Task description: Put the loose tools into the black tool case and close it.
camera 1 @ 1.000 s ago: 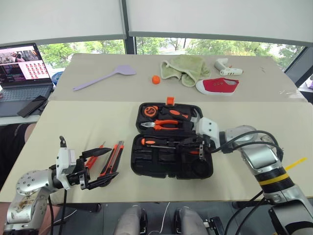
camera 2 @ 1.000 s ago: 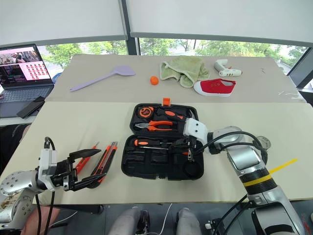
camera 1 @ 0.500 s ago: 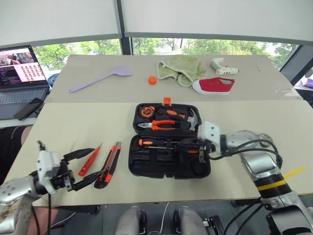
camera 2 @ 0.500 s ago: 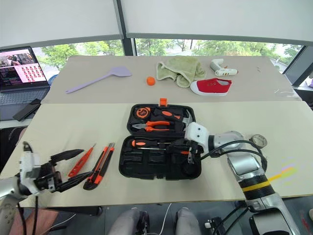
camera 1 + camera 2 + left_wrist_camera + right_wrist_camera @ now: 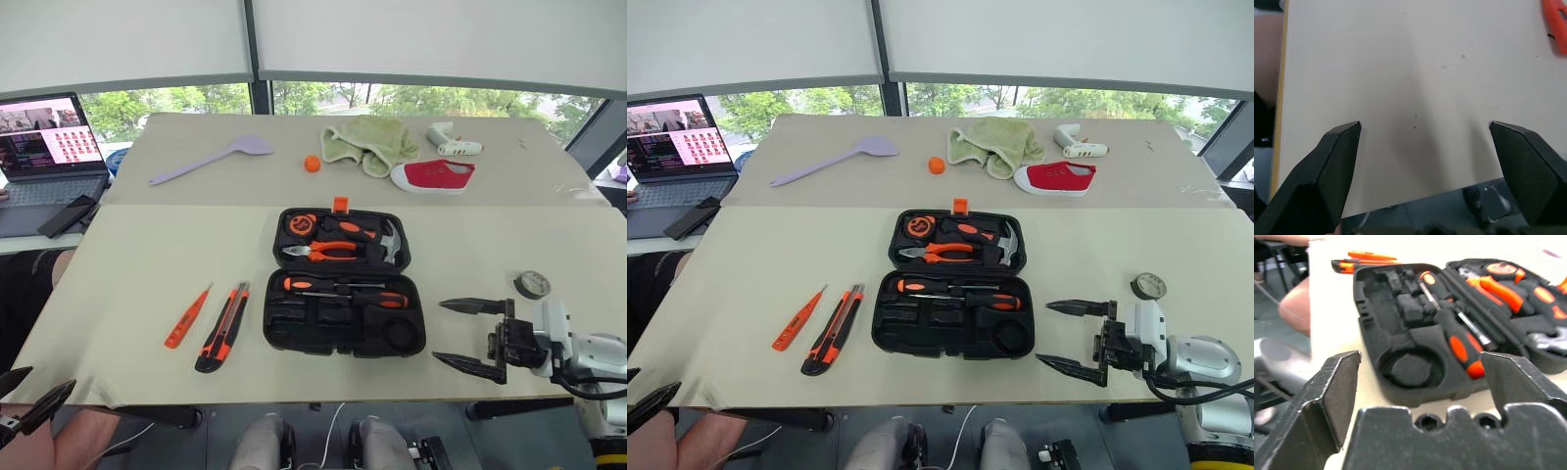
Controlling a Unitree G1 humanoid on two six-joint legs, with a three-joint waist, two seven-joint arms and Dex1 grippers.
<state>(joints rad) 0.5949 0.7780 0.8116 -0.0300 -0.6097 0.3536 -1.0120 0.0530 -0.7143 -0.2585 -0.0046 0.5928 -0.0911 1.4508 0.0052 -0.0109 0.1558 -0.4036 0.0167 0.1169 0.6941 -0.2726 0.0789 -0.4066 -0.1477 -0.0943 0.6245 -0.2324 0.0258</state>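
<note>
The orange tester screwdriver is on the other side of the black tool case from my right gripper. Next, my left gripper picks it up and puts it next to the long screwdrivers.
The black tool case lies open mid-table, orange latch at its far edge. Two long screwdrivers with black-orange handles lie side by side in its near half, also in the right wrist view. Left of the case, the slim orange tester screwdriver and the orange-black utility knife rest on the table. A small tape roll sits right of the case. My right gripper hangs open and empty right of the case, pointing at it. My left gripper is open and empty off the table's near left corner.
Pliers, a hammer and a tape measure sit in the case's far half. On the far table lie a lilac spatula, an orange ball, a green cloth and a red shoe. A laptop stands at the far left.
My right gripper opened, left a screwdriver in the case and drew back to the right. My left gripper pulled back left, away from the knife, past the table's corner.
</note>
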